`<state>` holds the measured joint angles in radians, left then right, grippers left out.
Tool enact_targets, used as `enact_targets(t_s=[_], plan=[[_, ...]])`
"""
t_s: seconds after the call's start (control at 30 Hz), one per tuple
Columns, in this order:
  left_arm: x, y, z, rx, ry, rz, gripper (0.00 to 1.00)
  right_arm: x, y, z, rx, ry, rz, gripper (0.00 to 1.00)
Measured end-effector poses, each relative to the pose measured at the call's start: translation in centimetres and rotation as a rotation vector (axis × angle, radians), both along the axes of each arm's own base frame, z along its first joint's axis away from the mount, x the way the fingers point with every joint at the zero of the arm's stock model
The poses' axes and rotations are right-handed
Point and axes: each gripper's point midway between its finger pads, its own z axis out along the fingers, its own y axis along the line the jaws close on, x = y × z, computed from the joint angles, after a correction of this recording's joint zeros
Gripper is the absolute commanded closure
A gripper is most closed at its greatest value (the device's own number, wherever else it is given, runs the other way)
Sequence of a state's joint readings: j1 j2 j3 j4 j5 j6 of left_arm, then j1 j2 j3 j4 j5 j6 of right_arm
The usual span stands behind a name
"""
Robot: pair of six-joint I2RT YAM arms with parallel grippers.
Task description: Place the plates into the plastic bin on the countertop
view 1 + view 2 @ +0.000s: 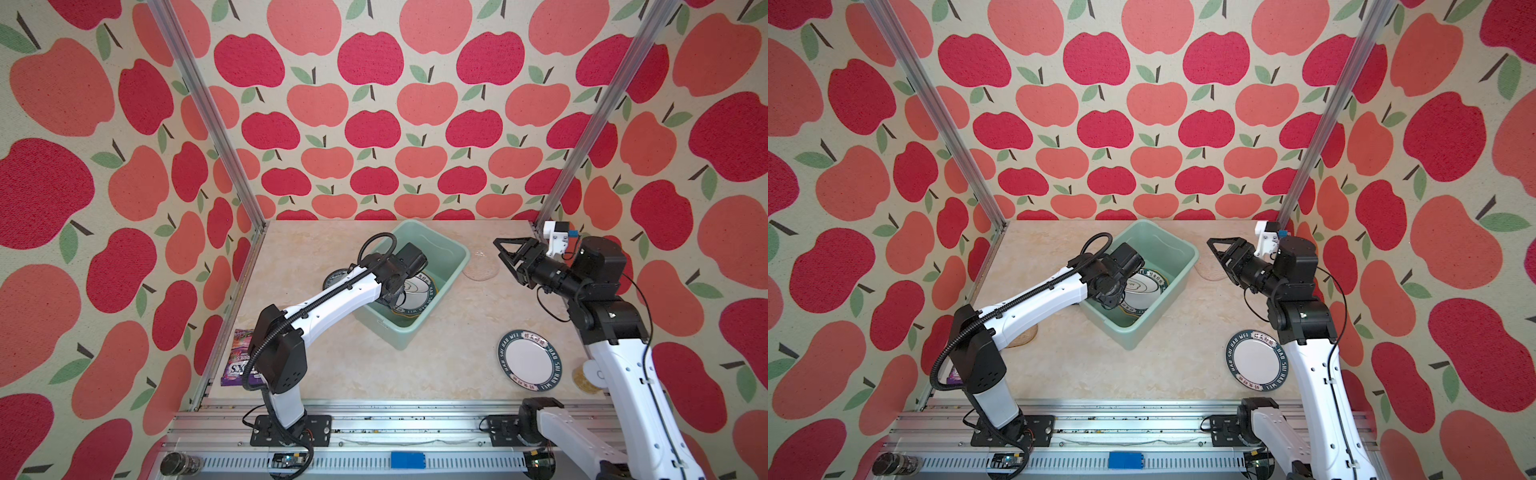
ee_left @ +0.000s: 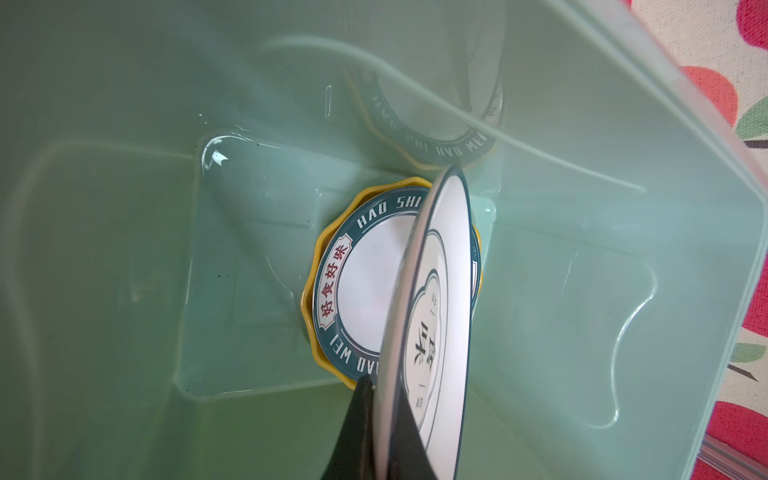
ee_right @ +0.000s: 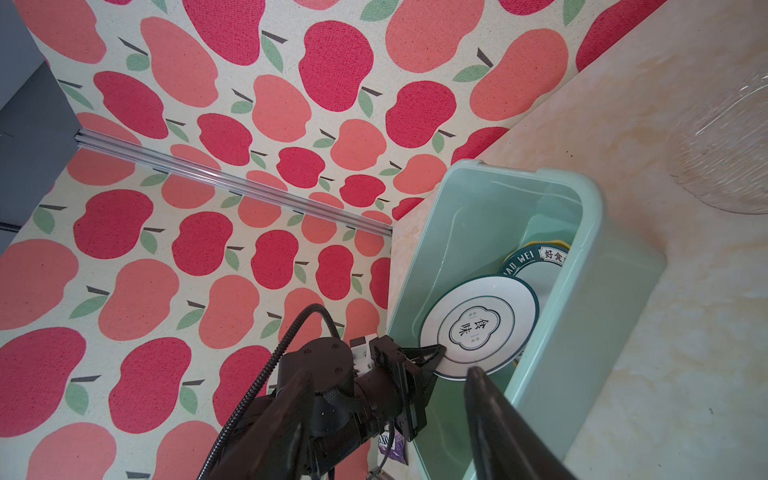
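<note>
The emblem plate [image 3: 478, 326] hangs over the stacked plates [image 2: 369, 280], clear of the bin's sides, so the robot's left gripper should keep lowering it until it touches them.
The mint-green plastic bin [image 1: 459, 251] [image 1: 1188, 249] stands at the back middle of the countertop [image 1: 436, 365]. My left gripper [image 2: 376, 382] [image 3: 436, 353] reaches into the bin and is shut on the rim of a white plate with a centre emblem [image 2: 436, 316] [image 3: 478, 328], held on edge. Under it lie a white plate with a dark lettered rim [image 2: 365, 274] and a yellow scalloped plate [image 2: 309, 299]. My right gripper [image 1: 503, 254] [image 1: 1217, 255] hangs open and empty above a clear glass plate [image 1: 481, 266]. Another lettered plate [image 1: 530, 360] lies front right. A small dark patterned plate [image 1: 334, 278] shows behind the left arm.
A purple candy bag [image 1: 239, 357] lies at the left edge by the rail. A small yellowish thing [image 1: 584, 378] sits behind the right arm. A metal can [image 1: 178, 463] rests on the front rail. Apple-print walls close in three sides.
</note>
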<state>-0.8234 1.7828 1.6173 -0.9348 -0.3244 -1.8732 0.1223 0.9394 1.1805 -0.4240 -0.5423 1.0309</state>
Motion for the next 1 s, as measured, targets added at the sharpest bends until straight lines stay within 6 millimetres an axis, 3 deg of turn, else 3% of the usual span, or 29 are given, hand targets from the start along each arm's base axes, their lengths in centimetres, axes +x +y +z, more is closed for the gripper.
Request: enact_targets(t_s=[0.4,1.0], plan=[[0.8,-0.6,-3.0,0.044,0.053,0.001,1.0,-0.5,0.0,-0.3,0.006,0.019,0.018,0.39],[1.8,-0.1,-4.1,0.042,0.049,-0.019,1.0,-0.4,0.1,-1.0,-0.002,0.068,0.023,0.4]])
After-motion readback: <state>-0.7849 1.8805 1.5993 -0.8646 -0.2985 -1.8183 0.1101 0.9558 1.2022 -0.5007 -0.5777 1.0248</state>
